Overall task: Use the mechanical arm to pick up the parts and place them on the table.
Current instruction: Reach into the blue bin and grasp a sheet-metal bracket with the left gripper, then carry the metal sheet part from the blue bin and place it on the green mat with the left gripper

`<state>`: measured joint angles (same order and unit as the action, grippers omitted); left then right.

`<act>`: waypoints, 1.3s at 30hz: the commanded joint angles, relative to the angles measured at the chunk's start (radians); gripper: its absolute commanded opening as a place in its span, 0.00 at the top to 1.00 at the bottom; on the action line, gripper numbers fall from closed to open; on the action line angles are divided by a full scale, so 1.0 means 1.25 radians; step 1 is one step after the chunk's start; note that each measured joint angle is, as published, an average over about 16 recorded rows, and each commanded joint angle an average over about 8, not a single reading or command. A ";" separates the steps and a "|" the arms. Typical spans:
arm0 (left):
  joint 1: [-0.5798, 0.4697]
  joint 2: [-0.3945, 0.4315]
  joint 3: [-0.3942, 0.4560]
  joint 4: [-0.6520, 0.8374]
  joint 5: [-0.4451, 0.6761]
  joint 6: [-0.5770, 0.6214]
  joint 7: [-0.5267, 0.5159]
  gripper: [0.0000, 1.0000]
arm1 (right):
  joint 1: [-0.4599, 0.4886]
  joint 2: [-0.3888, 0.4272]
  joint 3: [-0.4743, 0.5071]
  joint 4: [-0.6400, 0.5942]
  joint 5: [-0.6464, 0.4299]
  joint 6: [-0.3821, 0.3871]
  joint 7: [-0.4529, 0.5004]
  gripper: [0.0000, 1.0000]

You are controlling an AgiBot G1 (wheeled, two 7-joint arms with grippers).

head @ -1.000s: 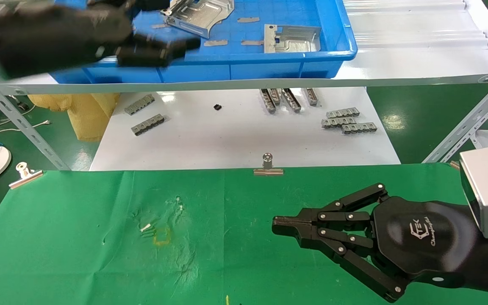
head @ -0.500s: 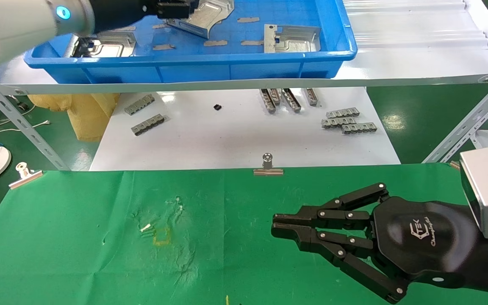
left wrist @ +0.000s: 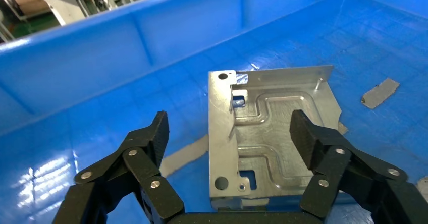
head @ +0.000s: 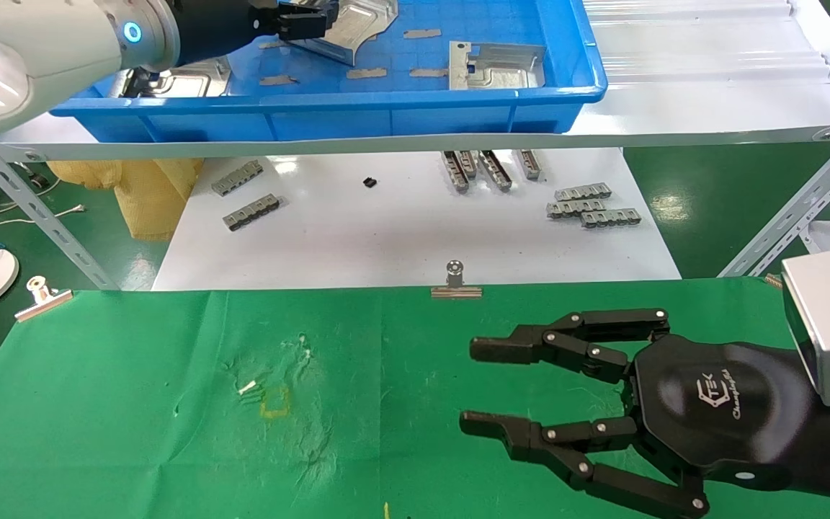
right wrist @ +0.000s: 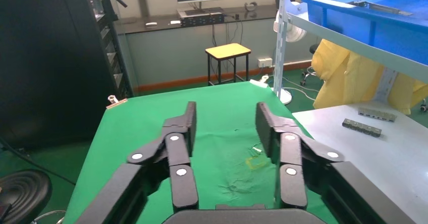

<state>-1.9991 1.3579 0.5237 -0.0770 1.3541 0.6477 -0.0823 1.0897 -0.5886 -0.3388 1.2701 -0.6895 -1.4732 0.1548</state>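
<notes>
A grey piece on the tray's bottom (left wrist: pixel 185 156) sticks out from under the silver plate (head: pixel 358 24). The silver plate will leave that piece behind when I lift.
My left gripper (head: pixel 307 18) reaches into the blue tray (head: pixel 415 115) at the back. It is open, with its fingers either side of a shiny silver plate (left wrist: pixel 275 133), not closed on it. A second plate (head: pixel 498 66) lies at the tray's right. A third plate (head: pixel 184 79) is partly hidden behind my left arm. My right gripper (head: pixel 476 386) hovers open and empty over the green cloth table (head: pixel 134 404), to the right of its yellow square mark (head: pixel 275 401). The right wrist view shows the right gripper (right wrist: pixel 226 115) partly open above the cloth.
The tray stands on a shelf with slanted metal struts (head: pixel 790 216). Below it a white tabletop (head: pixel 386 231) carries several grey ribbed bars (head: pixel 591 205). Binder clips (head: pixel 456 282) hold the cloth's far edge. A yellow bag (head: pixel 148 187) hangs at the left.
My left arm has moved right and deeper into the tray, ending over the silver plate. My right gripper has gone from shut to partly open, staying in place.
</notes>
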 commanded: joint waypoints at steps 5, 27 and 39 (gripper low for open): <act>0.006 0.002 0.005 0.000 -0.007 -0.019 -0.040 1.00 | 0.000 0.000 0.000 0.000 0.000 0.000 0.000 0.00; 0.019 0.003 0.075 -0.053 0.007 -0.046 -0.112 1.00 | 0.000 0.000 0.000 0.000 0.000 0.000 0.000 0.00; -0.012 -0.008 0.080 -0.103 -0.047 -0.013 -0.075 1.00 | 0.000 0.000 -0.001 0.000 0.000 0.000 0.000 0.00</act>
<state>-2.0106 1.3385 0.6163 -0.1973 1.2887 0.6553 -0.1656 1.0899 -0.5883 -0.3395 1.2701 -0.6890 -1.4729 0.1544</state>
